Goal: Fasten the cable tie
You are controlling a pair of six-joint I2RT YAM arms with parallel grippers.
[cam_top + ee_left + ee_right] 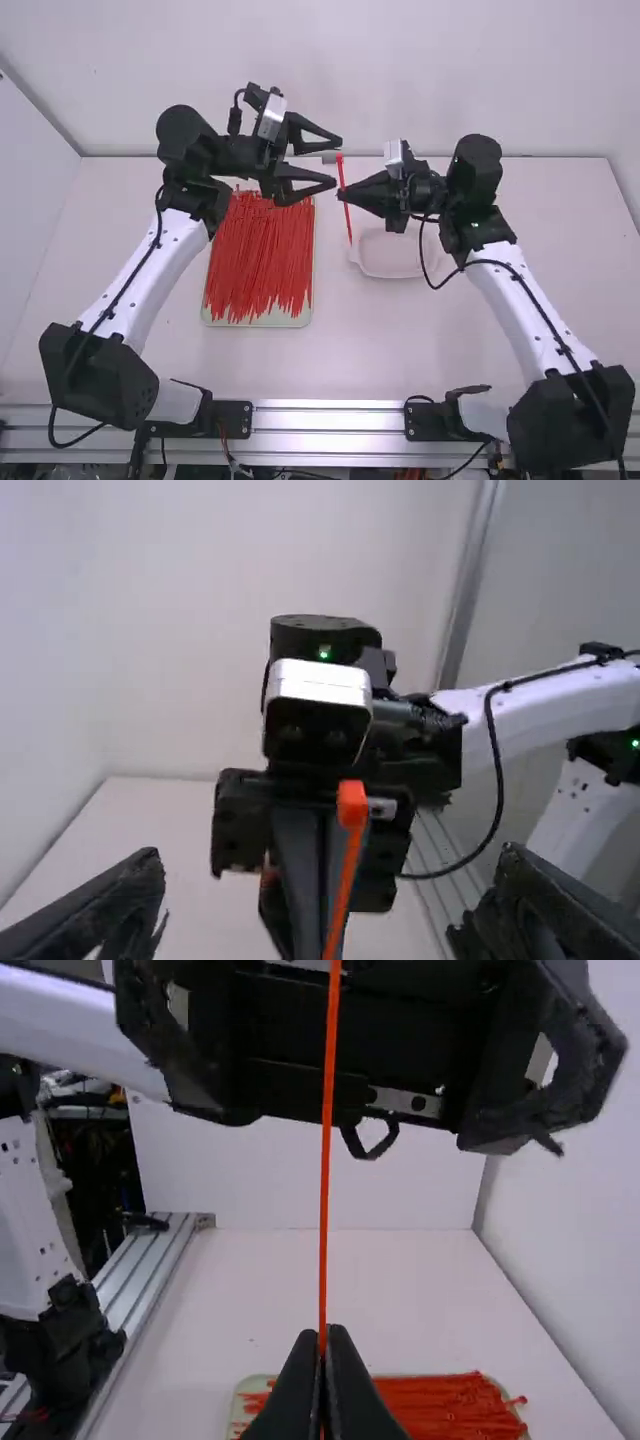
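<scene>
The cable tie will curl and hold a loop when I pull the end of its strap through, because the cable tie's strap [348,222] hangs thin below its blocky head [352,804].
My right gripper [343,197] is shut on one red cable tie [347,222], which it holds roughly upright in the air above the table's middle. The strap hangs down toward a white dish [388,262]. In the right wrist view the pinched fingertips [310,1365] hold the tie [325,1160], which runs straight up to the left gripper's body. My left gripper [338,164] is wide open at the tie's top end, with one finger on either side and neither touching it. In the left wrist view its fingers [105,910] frame the tie's head [350,805].
A tray [308,318] heaped with dozens of red cable ties [260,255] lies on the table under the left arm. The white dish sits below the right gripper. Bare white table surrounds both, with a wall at the back.
</scene>
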